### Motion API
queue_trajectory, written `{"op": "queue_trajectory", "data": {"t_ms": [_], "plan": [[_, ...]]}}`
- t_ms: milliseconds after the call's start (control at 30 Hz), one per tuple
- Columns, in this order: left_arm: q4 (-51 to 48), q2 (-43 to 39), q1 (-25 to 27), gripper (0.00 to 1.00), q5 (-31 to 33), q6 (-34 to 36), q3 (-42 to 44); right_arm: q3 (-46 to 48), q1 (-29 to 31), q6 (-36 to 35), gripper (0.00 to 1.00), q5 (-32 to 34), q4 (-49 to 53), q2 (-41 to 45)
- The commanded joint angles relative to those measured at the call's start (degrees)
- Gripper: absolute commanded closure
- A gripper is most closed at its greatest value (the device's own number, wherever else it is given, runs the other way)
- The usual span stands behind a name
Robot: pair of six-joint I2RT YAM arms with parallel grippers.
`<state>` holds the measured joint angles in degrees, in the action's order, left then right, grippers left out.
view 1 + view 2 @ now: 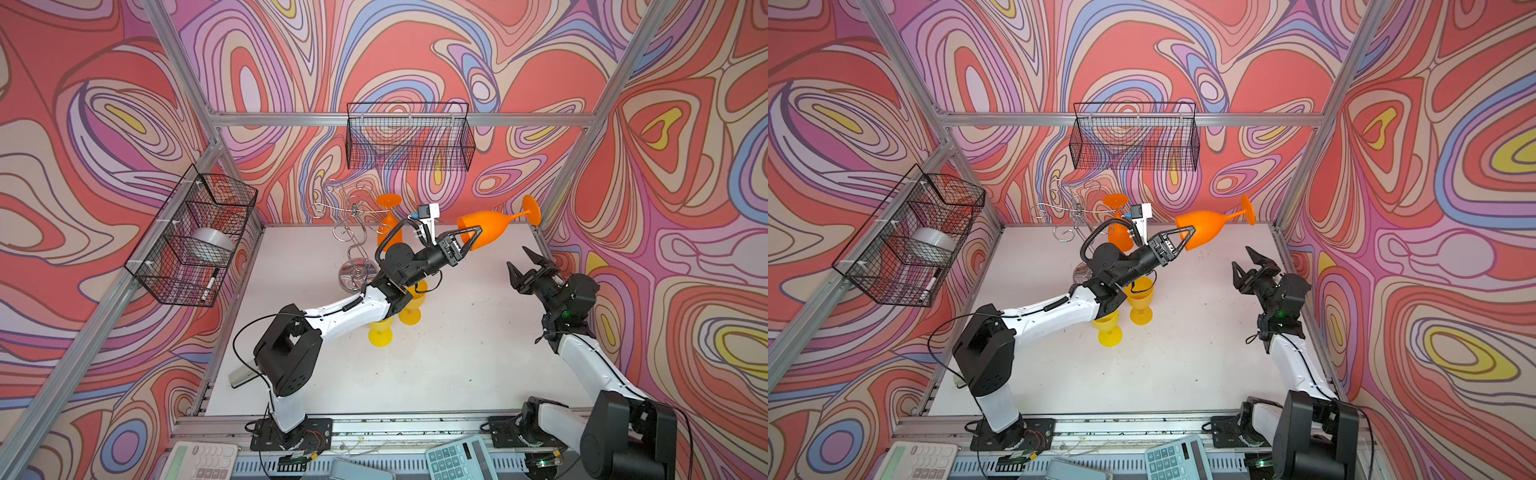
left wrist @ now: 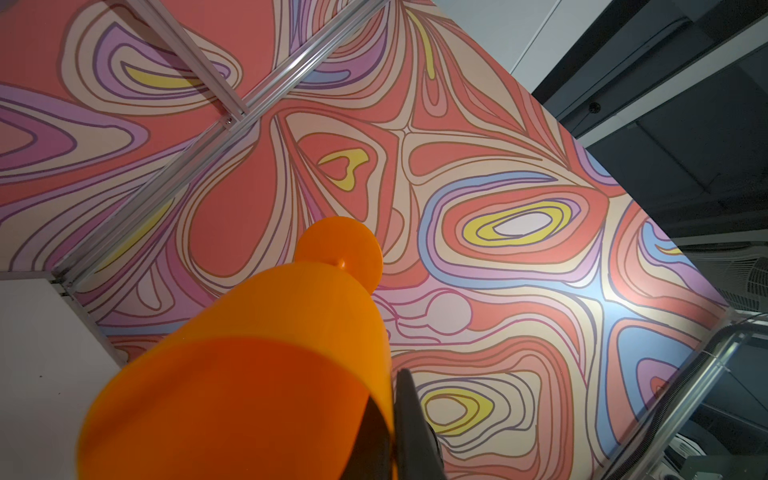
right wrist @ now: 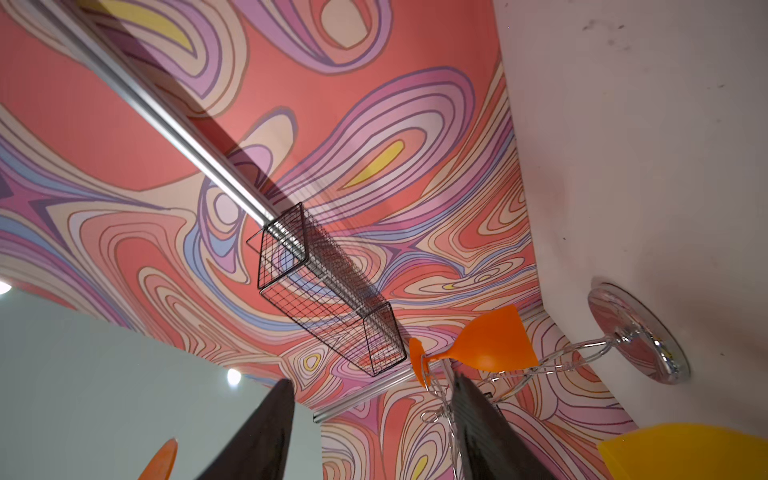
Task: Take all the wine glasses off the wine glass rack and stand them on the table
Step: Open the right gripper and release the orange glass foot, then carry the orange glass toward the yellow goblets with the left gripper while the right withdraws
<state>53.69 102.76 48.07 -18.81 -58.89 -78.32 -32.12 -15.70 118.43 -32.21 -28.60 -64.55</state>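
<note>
The held orange wine glass's foot (image 1: 532,209) is pointing at the wall, so my left gripper should swing it down and set the orange wine glass upright in front of the yellow glasses (image 1: 408,368).
An orange wine glass (image 1: 484,230) (image 1: 1204,228) hangs in the air on its side over the back of the table, foot toward the right wall. My left gripper (image 1: 477,232) (image 1: 1191,232) is shut on its rim, one finger inside the bowl and one outside; the left wrist view shows the bowl (image 2: 270,353) against the outer finger (image 2: 409,415). The chrome wine glass rack (image 1: 353,232) (image 1: 1075,212) (image 3: 640,332) stands at the back left, with a second orange glass (image 1: 389,220) (image 3: 490,345) hanging upside down on it. My right gripper (image 1: 518,258) (image 1: 1241,257) (image 3: 370,415) is open and empty, below and to the right of the held glass.
Two yellow glasses (image 1: 380,330) (image 1: 411,311) stand on the white table under my left forearm. A black mesh basket (image 1: 409,137) hangs on the back wall and another (image 1: 195,237) on the left wall. Two calculators (image 1: 461,461) lie past the front rail.
</note>
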Motion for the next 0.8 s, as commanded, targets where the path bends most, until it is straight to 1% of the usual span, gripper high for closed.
{"op": "queue_trajectory", "data": {"t_ms": [0, 67, 133, 200, 300, 400, 500, 567, 767], "plan": [[-9.43, -2.49, 0.14, 1.0, 2.55, 3.52, 0.39, -3.15, -3.53, -6.8, 0.37, -1.02, 15.85, 2.36], [-15.98, -3.41, 0.08, 1.0, 3.77, 4.74, -0.62, -6.81, -5.83, -16.04, 0.36, -0.6, 26.13, 3.52], [-22.94, -4.16, 0.1, 1.0, 4.6, 6.07, -2.36, -12.31, -7.82, -28.07, 0.36, 0.66, 35.85, 3.53], [-30.45, -4.57, 0.25, 1.0, 5.16, 8.15, -4.99, -18.65, -8.38, -40.28, 0.35, 3.14, 45.59, 2.5], [-41.09, -5.15, 0.99, 1.0, 6.45, 12.14, -9.47, -27.29, -8.38, -56.38, 0.34, 8.44, 56.27, 1.29], [-51.41, -4.99, 2.25, 1.0, 7.27, 16.5, -15.09, -32.85, -8.38, -69.12, 0.33, 14.31, 61.9, 1.78], [-63.92, -4.01, 3.63, 1.0, 8.75, 21.08, -22.31, -35.81, -8.38, -78.21, 0.31, 17.56, 64.33, 2.83], [-72.04, -3.22, 4.43, 1.0, 9.99, 23.76, -26.92, -37.14, -8.33, -82.54, 0.3, 18.98, 65.28, 3.1], [-89.11, -1.45, 7.15, 1.0, 10.19, 29.15, -37.19, -36.79, -8.38, -88.79, 0.27, 21.15, 65.66, 3.21]]}}
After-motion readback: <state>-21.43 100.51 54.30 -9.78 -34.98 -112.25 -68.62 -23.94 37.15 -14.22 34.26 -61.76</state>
